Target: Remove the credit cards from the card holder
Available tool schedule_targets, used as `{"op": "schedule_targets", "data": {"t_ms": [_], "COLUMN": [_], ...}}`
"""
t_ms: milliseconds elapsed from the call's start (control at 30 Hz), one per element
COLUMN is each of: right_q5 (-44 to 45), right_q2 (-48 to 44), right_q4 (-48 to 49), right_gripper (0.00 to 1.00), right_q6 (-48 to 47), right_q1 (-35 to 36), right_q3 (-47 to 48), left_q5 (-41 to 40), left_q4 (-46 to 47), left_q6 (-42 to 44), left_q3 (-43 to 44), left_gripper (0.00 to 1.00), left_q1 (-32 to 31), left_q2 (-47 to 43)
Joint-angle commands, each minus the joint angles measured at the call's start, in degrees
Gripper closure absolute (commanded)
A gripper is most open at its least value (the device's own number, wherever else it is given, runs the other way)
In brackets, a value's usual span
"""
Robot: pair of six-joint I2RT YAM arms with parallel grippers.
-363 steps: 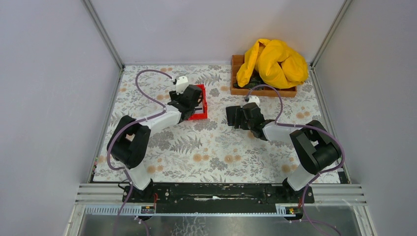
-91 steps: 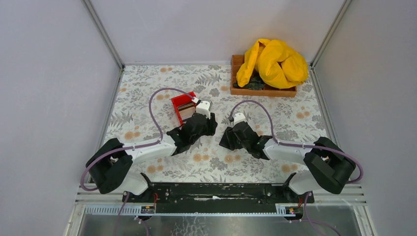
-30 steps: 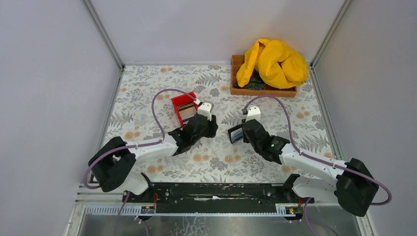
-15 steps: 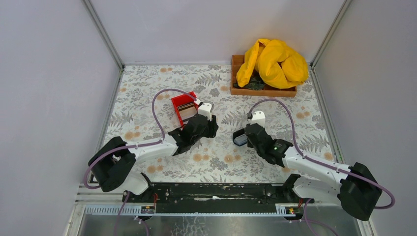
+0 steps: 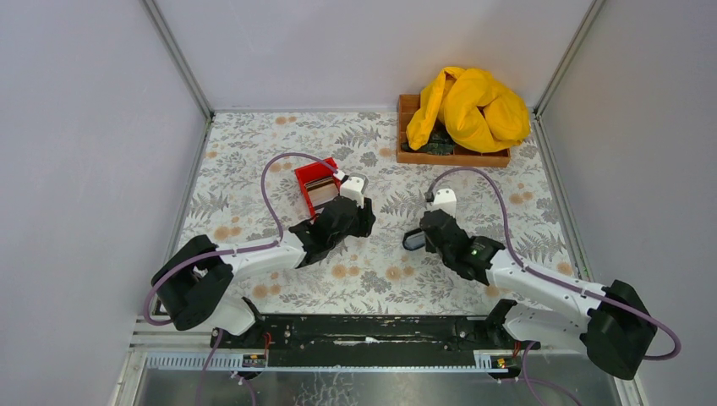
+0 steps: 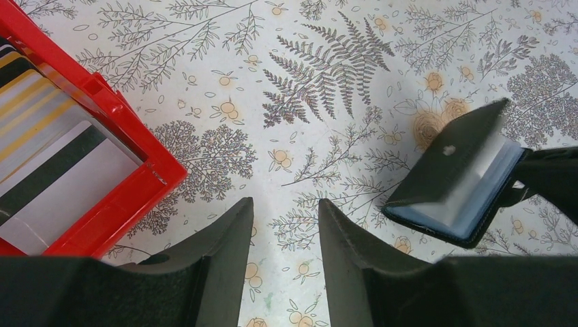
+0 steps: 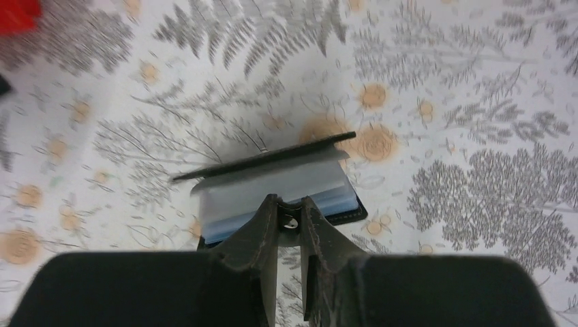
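The card holder's black cover is up over its sleeves (image 7: 266, 159), so my right gripper should pull the card holder's near flap toward the table's near edge (image 5: 423, 277) and lay it open.
The card holder (image 5: 413, 240) is a black wallet with grey-blue inner sleeves. It hangs half open just above the floral table, a little right of centre. My right gripper (image 7: 290, 203) is shut on its near flap, close to a metal snap, and its black cover (image 7: 272, 155) stands up at the far side. The left wrist view shows the card holder (image 6: 453, 180) at the right. My left gripper (image 6: 285, 204) is open and holds nothing, low over the cloth. Credit cards (image 6: 48, 157), striped tan, white and dark, lie in a red bin (image 6: 129, 197) to its left.
The red bin (image 5: 309, 176) sits just beyond my left gripper (image 5: 359, 222). A brown wooden tray (image 5: 452, 156) holding a crumpled yellow cloth (image 5: 467, 106) stands at the back right. Grey walls enclose the table on three sides.
My right gripper has carried the card holder slightly right and nearer, lifting it from flat to hanging half open over the table. The left arm has also moved.
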Motion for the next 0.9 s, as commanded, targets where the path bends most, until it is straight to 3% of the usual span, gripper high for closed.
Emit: {"op": "schedule_targets", "data": {"t_ms": [0,167,300,867], "right_q5": [0.8,0.2,-1.5,-11.9], "right_q2": [0.8,4.6,4.5,-14.5], "right_q4": [0.3,-1.1,1.5,1.3], "right_gripper": [1.0,1.0,1.0,1.0], "right_q6": [-3.4,-3.4,1.8,13.8], "right_q1": [0.2,0.2,0.2,0.6], "right_q3": [8.7,12.2,5.1,-10.5], "left_q5": [-0.2,-0.3,-0.4,0.6], "left_q4": [3.1,3.1,3.0,3.2], "left_q6": [0.7,0.8,0.9,0.7], "left_q3": [0.9,0.8,0.6,1.2], "left_gripper": [0.52,0.52,0.52,0.52], "left_q1": [-0.1,-0.1,-0.1,-0.4], "left_q2": [-1.3,-1.9,-2.3,-0.6]}}
